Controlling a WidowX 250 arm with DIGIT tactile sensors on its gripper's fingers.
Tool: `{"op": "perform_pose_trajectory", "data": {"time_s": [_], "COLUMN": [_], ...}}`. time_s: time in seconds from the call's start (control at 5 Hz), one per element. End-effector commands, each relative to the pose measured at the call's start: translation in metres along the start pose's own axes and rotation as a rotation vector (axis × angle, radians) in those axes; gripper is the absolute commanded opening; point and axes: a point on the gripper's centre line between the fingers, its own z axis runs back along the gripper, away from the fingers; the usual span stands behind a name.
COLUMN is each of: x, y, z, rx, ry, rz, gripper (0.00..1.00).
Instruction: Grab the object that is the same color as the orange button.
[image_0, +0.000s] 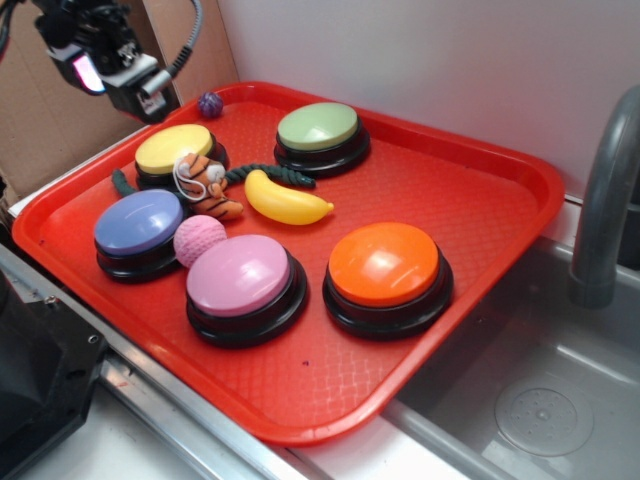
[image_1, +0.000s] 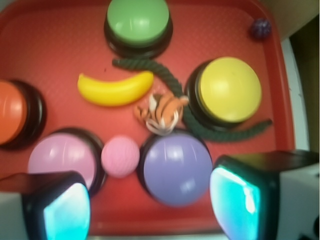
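Observation:
I expect the tiger (image_0: 210, 190) to come up by itself when I lift it, because the white string loop (image_0: 180, 181) is clear of the dark green rope.
The object, a small orange plush tiger (image_0: 207, 186) with black stripes and a white string loop, lies on the red tray (image_0: 480, 200) between the yellow-topped button (image_0: 175, 150) and the yellow banana (image_0: 285, 199). In the wrist view the tiger (image_1: 161, 112) is near the middle, beside the yellow button (image_1: 229, 90). The orange button (image_0: 384, 266) stands at the tray's front right, and only its edge (image_1: 12, 112) shows at the left of the wrist view. My gripper (image_0: 105, 62) hangs high above the tray's back left corner, open and holding nothing (image_1: 150, 210).
On the tray also stand a pink-topped button (image_0: 240, 280), a purple button (image_0: 138, 225) and a green button (image_0: 318, 130). A pink textured ball (image_0: 199, 240), a dark green rope (image_0: 270, 175) and a small purple ball (image_0: 209, 104) lie there too. A sink (image_0: 540, 400) and a faucet (image_0: 605, 200) are at the right.

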Motion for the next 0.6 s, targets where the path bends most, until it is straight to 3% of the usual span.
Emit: {"op": "perform_pose_trajectory", "data": {"time_s": [0.0,0.4], "x": [0.019,0.023], "y": [0.007,0.008], "z": [-0.046,-0.075], "rx": [0.090,0.103], "ry": [-0.004,0.028], "rz": [0.020,-0.001], "gripper": [1.00,1.00]}}
